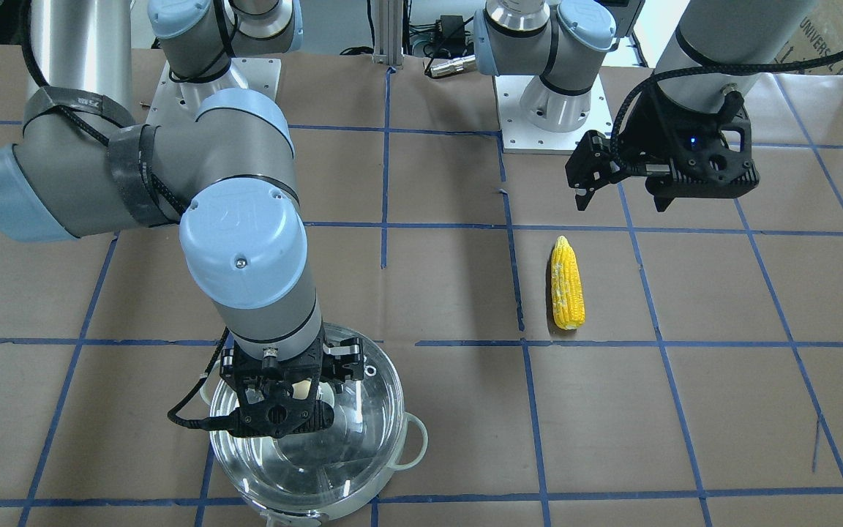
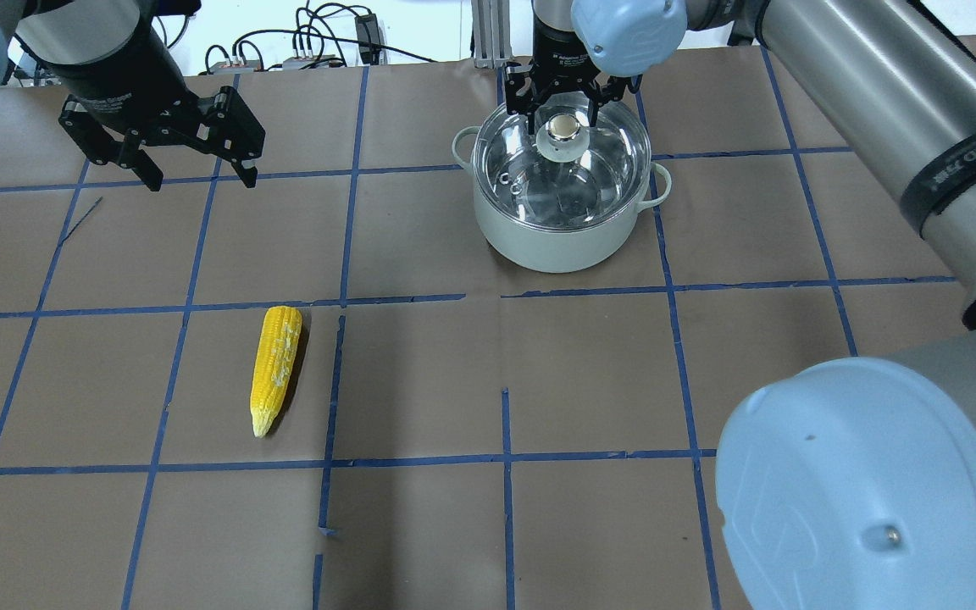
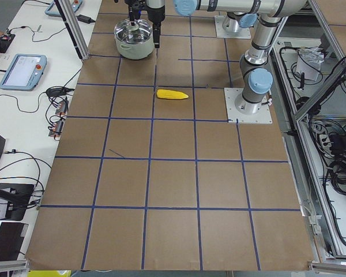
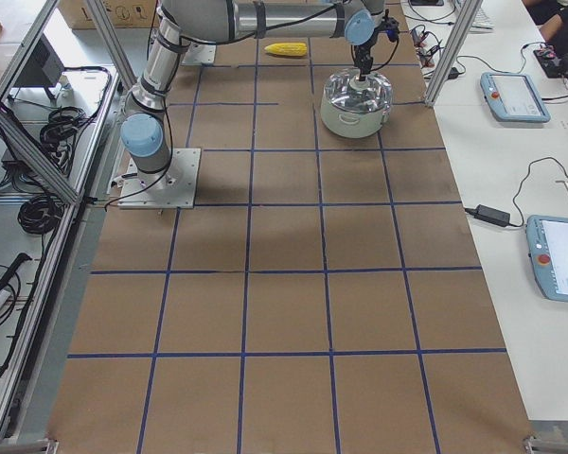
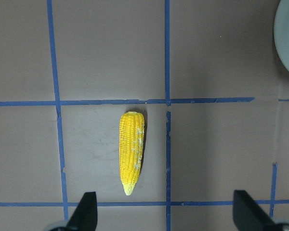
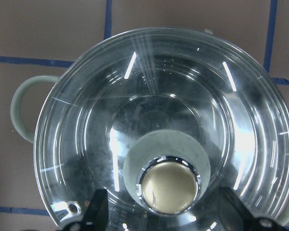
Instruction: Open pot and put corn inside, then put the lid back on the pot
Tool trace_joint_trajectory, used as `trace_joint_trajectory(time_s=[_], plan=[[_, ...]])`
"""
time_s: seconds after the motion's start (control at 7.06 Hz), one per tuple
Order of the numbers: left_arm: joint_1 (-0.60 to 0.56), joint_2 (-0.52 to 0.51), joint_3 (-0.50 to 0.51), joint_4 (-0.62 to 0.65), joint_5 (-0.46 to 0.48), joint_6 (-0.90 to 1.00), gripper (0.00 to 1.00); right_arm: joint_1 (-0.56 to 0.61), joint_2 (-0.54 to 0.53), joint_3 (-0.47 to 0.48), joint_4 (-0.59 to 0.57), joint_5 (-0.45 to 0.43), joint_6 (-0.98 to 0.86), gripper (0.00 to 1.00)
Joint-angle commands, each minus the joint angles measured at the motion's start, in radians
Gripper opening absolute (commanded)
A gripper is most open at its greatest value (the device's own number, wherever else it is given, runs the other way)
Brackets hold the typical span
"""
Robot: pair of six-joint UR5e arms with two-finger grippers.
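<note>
I should expect to find an empty pot [image 1: 353, 501] when I lift the clear glass lid by its knob, because only smooth steel rings [image 6: 154, 113] show through it.
The pot [image 2: 551, 241] stands at the far middle of the table with the clear glass lid [image 2: 598, 174] on it. My right gripper [image 2: 562, 119] hangs over the lid, open, with one finger on each side of the metallic knob [image 6: 169, 186] and not touching it. The corn [image 2: 276, 366] lies flat on the table to the left. My left gripper [image 2: 200, 180] is open and empty, raised above the table beyond the corn; its wrist view looks down on the corn [image 5: 132, 156].
The table is brown paper with a blue tape grid. The two arm base plates [image 1: 552, 110] sit at the robot's side. The right arm's big elbow [image 2: 861, 483] fills the near right corner of the overhead view.
</note>
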Motion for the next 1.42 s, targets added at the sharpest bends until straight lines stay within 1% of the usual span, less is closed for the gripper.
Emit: trace_joint_trajectory(time_s=[0.0,0.28,0.43,0.57,0.71,0.85,0.99,1.13,1.28], plan=[[0.0,-0.007,0.003,0.002,-0.001,-0.01,1.0,-0.006,0.001,0.004,-0.001,-0.001,-0.024,0.81],[0.0,-0.015,-0.009,0.008,-0.001,-0.01,1.0,-0.003,0.001,0.012,-0.001,-0.001,-0.021,0.78],[0.002,-0.009,-0.044,0.008,-0.001,-0.007,1.0,-0.003,0.001,0.019,-0.001,0.001,-0.022,0.78],[0.018,-0.021,-0.105,0.079,-0.002,-0.001,1.0,-0.004,-0.001,0.033,-0.011,0.001,-0.024,0.78],[0.058,-0.036,-0.193,0.145,-0.002,0.002,1.0,-0.004,-0.001,0.045,-0.03,0.001,-0.024,0.78],[0.069,-0.046,-0.272,0.214,-0.002,-0.003,1.0,-0.004,-0.001,0.051,-0.049,0.001,-0.024,0.73],[0.077,-0.058,-0.345,0.317,-0.002,0.005,1.0,-0.006,-0.001,0.047,-0.049,0.001,-0.024,0.59],[0.077,-0.075,-0.424,0.388,-0.002,0.002,1.0,-0.006,-0.001,0.042,-0.049,-0.001,-0.022,0.43],[0.081,-0.096,-0.504,0.501,-0.001,0.013,1.0,-0.006,-0.001,0.039,-0.049,-0.002,-0.022,0.27]])
